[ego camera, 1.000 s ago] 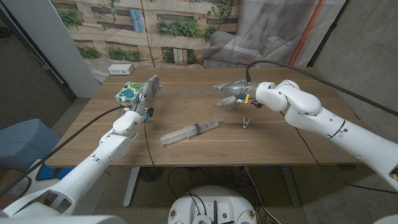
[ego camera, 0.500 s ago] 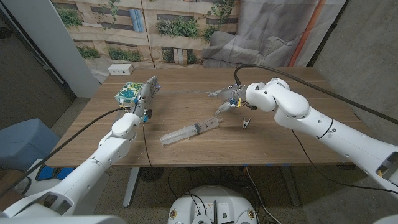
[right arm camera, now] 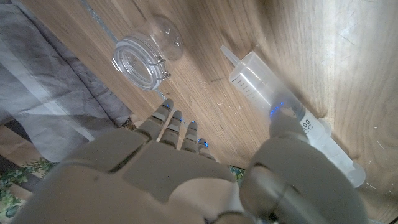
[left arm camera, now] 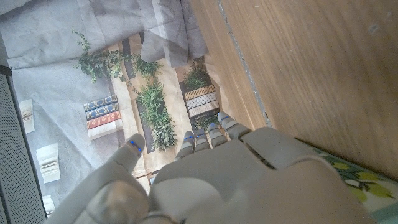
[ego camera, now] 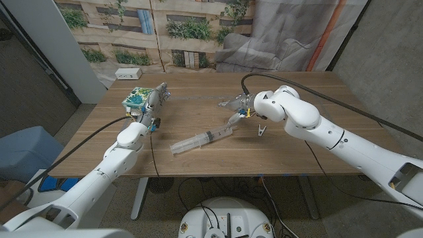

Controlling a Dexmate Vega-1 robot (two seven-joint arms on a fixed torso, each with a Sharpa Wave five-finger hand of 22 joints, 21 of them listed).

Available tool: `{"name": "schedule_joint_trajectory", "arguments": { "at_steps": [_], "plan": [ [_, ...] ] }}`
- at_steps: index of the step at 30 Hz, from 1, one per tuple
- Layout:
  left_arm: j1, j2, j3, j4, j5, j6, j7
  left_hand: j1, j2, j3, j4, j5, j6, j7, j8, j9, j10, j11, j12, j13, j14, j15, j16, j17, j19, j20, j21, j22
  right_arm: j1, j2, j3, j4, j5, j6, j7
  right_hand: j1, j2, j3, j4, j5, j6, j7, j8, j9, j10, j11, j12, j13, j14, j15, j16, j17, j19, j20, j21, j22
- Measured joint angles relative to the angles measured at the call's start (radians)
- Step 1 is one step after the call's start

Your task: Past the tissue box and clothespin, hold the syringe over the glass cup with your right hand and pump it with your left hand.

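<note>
My gripper will make the plunger slide in toward the syringe's nozzle when it pushes the plunger's end, because the dark stopper is far back in the syringe's clear body.
A clear syringe lies on the wooden table, near the middle; its barrel and nozzle also show in the right wrist view. My right hand hovers by the syringe's nozzle end with fingers spread and holds nothing; its thumb is just over the barrel. A small glass jar lies on the table just beyond those fingers. The clothespin stands right of the syringe. My left hand stays open, fingers extended, beside the patterned tissue box.
A white power strip sits at the table's back left edge. Grey cloth hangs behind the far edge. A black cable trails from my left arm across the table's front left.
My right arm has swung left and nearer, bringing the hand from beyond the clothespin down to the syringe's nozzle end. The left hand has drawn slightly nearer, and the syringe has not moved.
</note>
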Motion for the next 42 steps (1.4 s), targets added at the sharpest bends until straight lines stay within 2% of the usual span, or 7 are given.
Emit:
{"name": "schedule_joint_trajectory", "arguments": {
  "at_steps": [9,18,24,28,30,37,42],
  "plan": [
    [-0.009,0.002,0.006,0.021,-0.008,-0.002,-0.028,0.0,0.0,0.002,0.002,0.0,0.0,0.0,0.0,0.0,0.0,0.0,-0.005,0.0,0.0,0.0,0.0,0.0,0.0,0.0,0.0,0.0,-0.009,0.034,-0.017,0.017,-0.012,0.001,0.002,0.091,-0.047,0.014,0.0,0.0,0.004,-0.025,0.023,0.008,0.04,0.0,0.009,0.014,0.043,-0.017,0.008,0.003,0.083,-0.02,0.008,0.0],
    [-0.011,0.008,0.007,0.028,-0.016,-0.004,-0.045,0.0,0.0,0.004,0.004,0.0,0.0,0.0,0.0,0.0,0.0,0.0,-0.005,0.0,0.009,0.002,0.0,0.0,0.0,0.0,0.0,0.0,-0.012,0.05,-0.029,0.046,-0.009,0.024,-0.045,0.159,-0.091,0.026,0.004,0.0,0.075,-0.014,0.044,0.009,0.115,-0.068,0.019,0.014,0.123,-0.078,0.023,0.0,0.108,-0.045,-0.003,0.0],
    [-0.001,0.015,0.007,0.02,-0.021,0.001,-0.046,0.0,0.0,0.004,0.004,0.0,0.0,0.0,0.0,0.0,0.004,-0.004,-0.005,0.0,0.009,0.002,0.0,0.0,0.0,0.0,0.0,0.0,-0.015,0.055,-0.039,0.07,-0.011,0.042,-0.08,0.167,-0.099,0.023,0.007,0.0,0.09,-0.021,0.052,0.008,0.143,-0.067,0.022,0.014,0.171,-0.097,0.036,0.0,0.104,-0.049,-0.007,0.0],
    [0.004,0.019,0.006,0.015,-0.022,0.007,-0.046,0.0,0.0,0.008,0.008,0.0,0.0,0.0,0.0,0.0,0.004,-0.004,-0.005,0.0,0.009,0.002,0.0,0.0,0.0,0.0,0.0,0.0,-0.015,0.058,-0.045,0.082,-0.016,0.049,-0.096,0.181,-0.086,0.029,0.012,0.0,0.097,-0.028,0.052,0.008,0.166,-0.073,0.026,0.014,0.191,-0.102,0.043,0.001,0.104,-0.048,-0.007,0.0],
    [0.005,0.02,0.006,0.013,-0.022,0.009,-0.045,0.0,0.0,0.008,0.008,0.0,0.0,0.0,0.0,0.0,0.004,-0.004,-0.005,0.0,0.009,0.002,0.0,0.0,0.0,0.0,0.0,0.0,-0.015,0.061,-0.05,0.089,-0.018,0.051,-0.1,0.192,-0.098,0.029,0.012,0.0,0.104,-0.035,0.052,0.008,0.174,-0.073,0.026,0.014,0.2,-0.101,0.044,0.003,0.12,-0.054,-0.007,0.0],
    [0.011,0.025,0.006,0.007,-0.024,0.017,-0.045,0.0,0.0,0.008,0.008,0.0,0.0,0.0,0.0,0.0,0.004,-0.004,-0.005,0.0,0.009,0.002,0.0,0.0,0.0,0.0,0.0,0.0,-0.013,0.074,-0.062,0.109,-0.019,0.053,-0.103,0.207,-0.083,0.029,0.012,0.0,0.117,-0.048,0.06,0.008,0.196,-0.075,0.029,0.015,0.215,-0.102,0.051,0.008,0.167,-0.065,0.001,0.005],
    [0.015,0.029,0.006,0.004,-0.026,0.023,-0.045,0.0,0.0,0.008,0.008,0.0,0.004,0.004,0.0,0.0,0.005,-0.002,-0.005,0.0,0.009,0.002,0.0,0.0,0.0,0.0,0.0,0.0,-0.011,0.085,-0.075,0.129,-0.02,0.051,-0.105,0.229,-0.092,0.029,0.012,0.0,0.132,-0.053,0.066,0.008,0.204,-0.078,0.029,0.019,0.218,-0.099,0.051,0.008,0.189,-0.065,0.008,0.005]
  ]
}}
